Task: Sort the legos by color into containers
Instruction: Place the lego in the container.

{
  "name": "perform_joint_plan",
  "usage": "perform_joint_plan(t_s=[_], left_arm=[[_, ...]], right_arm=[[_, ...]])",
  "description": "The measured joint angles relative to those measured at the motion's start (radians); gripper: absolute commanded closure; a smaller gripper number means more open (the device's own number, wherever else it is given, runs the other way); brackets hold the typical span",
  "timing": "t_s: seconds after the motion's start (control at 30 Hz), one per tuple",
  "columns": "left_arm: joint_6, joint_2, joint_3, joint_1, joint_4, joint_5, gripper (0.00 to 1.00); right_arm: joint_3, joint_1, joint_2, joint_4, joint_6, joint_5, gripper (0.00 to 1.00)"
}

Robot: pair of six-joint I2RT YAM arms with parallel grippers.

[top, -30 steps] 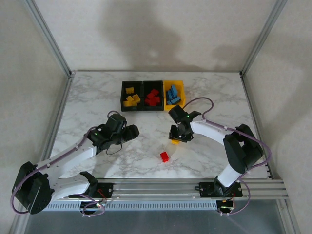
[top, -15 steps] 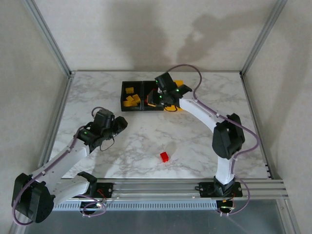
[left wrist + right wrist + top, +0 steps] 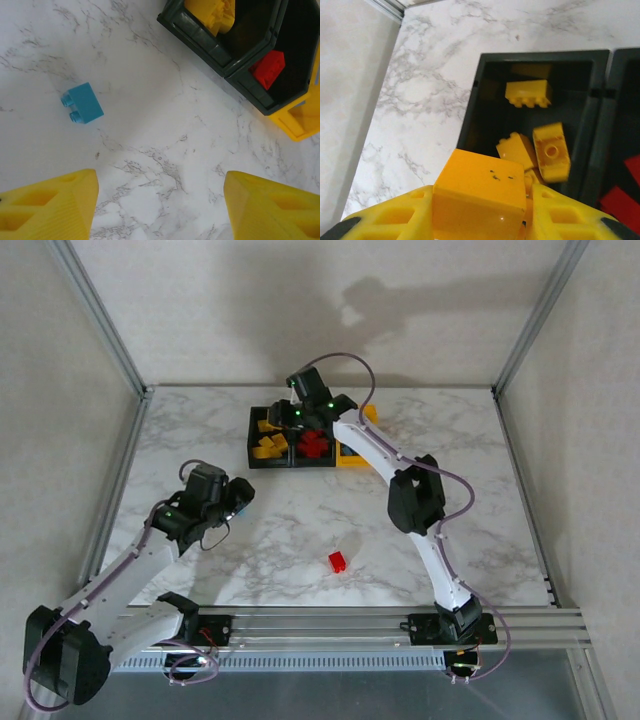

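The held yellow lego [image 3: 479, 180] is over the black container of yellow legos [image 3: 264, 440], so I keep lowering it with my right gripper until it is inside, then let go.
My right gripper [image 3: 289, 417] hangs over the left black container [image 3: 256, 450], shut on a yellow lego [image 3: 482, 182]. Several yellow legos [image 3: 551, 150] lie in that container [image 3: 470, 107]. The middle black container [image 3: 318, 462] holds red legos [image 3: 313, 443], and the arm covers much of the yellow container [image 3: 350, 459]. A red lego [image 3: 338, 561] lies alone on the table towards the near edge. My left gripper [image 3: 241, 496] hovers open over bare marble left of centre, fingers [image 3: 50, 205] wide apart. A blue lego [image 3: 82, 102] lies on the table ahead of it and to its left.
The marble table [image 3: 450, 490] is fenced by metal posts and pale walls at the back and sides. In the left wrist view the black containers' corner [image 3: 200, 37] and the yellow container [image 3: 300, 120] sit ahead to the right. A rail [image 3: 330, 625] runs along the near edge.
My right arm lifted the yellow lego from mid-table and swung it far left over the black container with the yellow legos. My left arm drew back towards the left.
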Motion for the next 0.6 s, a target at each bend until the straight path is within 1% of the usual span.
perform_joint_plan(t_s=[0.07, 0.43, 0.6], left_arm=[[0.0, -0.007, 0.0, 0.003, -0.007, -0.003, 0.33], [0.0, -0.011, 0.0, 0.012, -0.033, -0.006, 0.33], [0.0, -0.024, 0.0, 0.016, -0.04, -0.006, 0.33]], right_arm=[[0.031, 0.0, 0.036, 0.018, 0.001, -0.018, 0.65], [0.08, 0.0, 0.143, 0.116, 0.039, -0.097, 0.62], [0.087, 0.0, 0.167, 0.127, 0.049, -0.099, 0.56]])
